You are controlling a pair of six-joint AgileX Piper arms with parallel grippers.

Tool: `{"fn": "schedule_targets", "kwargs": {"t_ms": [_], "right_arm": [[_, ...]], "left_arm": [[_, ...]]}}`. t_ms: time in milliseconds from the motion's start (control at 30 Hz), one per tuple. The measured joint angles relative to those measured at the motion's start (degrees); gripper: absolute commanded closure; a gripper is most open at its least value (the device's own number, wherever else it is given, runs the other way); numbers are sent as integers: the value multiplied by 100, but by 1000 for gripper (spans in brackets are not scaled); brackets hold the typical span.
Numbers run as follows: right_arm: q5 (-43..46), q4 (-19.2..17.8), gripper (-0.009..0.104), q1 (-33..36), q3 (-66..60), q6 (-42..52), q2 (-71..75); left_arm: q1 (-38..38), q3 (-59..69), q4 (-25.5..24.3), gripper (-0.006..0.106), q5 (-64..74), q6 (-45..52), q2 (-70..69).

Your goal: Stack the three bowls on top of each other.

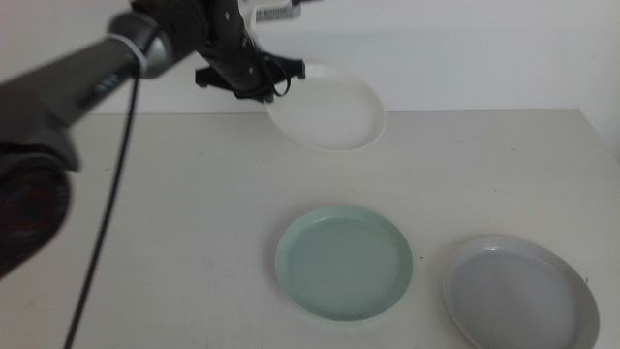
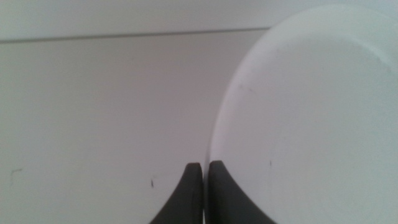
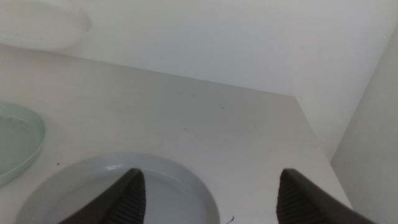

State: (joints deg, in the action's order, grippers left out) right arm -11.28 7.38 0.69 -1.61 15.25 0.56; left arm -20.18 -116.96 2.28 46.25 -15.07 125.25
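Observation:
My gripper will lower the white plate, and the plate should sit low and cover the mint green plate, because it matches the mint green plate's shallow round rim (image 1: 409, 260).
My left gripper (image 1: 262, 89) is shut on the far-left rim of the white bowl (image 1: 329, 109), which hangs tilted in the air over the back of the table. The left wrist view shows the jaws (image 2: 204, 168) pinched on that white bowl's (image 2: 311, 112) edge. On the table in front lie the mint green bowl (image 1: 344, 262) and, at the front right, the grey bowl (image 1: 520, 293). My right gripper (image 3: 211, 172) stands open just above the grey bowl (image 3: 81, 186), with the mint green bowl (image 3: 15, 140) and the white bowl (image 3: 37, 25) farther off. It is outside the middle view.
The left arm and its black cable (image 1: 111, 204) cross the table's left side. The table's right edge (image 1: 601, 136) runs close to the grey bowl, and its far right corner (image 3: 295, 96) meets the white wall.

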Motion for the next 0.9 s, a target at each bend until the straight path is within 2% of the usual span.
{"fn": "schedule_targets", "kwargs": {"t_ms": [200,467,667,900], "right_arm": [[0,0,41,0,0,0,0],[0,0,41,0,0,0,0],[0,0,41,0,0,0,0],[0,0,41,0,0,0,0]], "left_arm": [[-234,1163,-7,101,-219,0,-1145],[-736,3438,-26,101,-1122,-252,-2510],[-944,4687,-26,101,-1702,-592,-2785],[-990,5538,123,101,-2365,-671,-2790]]}}
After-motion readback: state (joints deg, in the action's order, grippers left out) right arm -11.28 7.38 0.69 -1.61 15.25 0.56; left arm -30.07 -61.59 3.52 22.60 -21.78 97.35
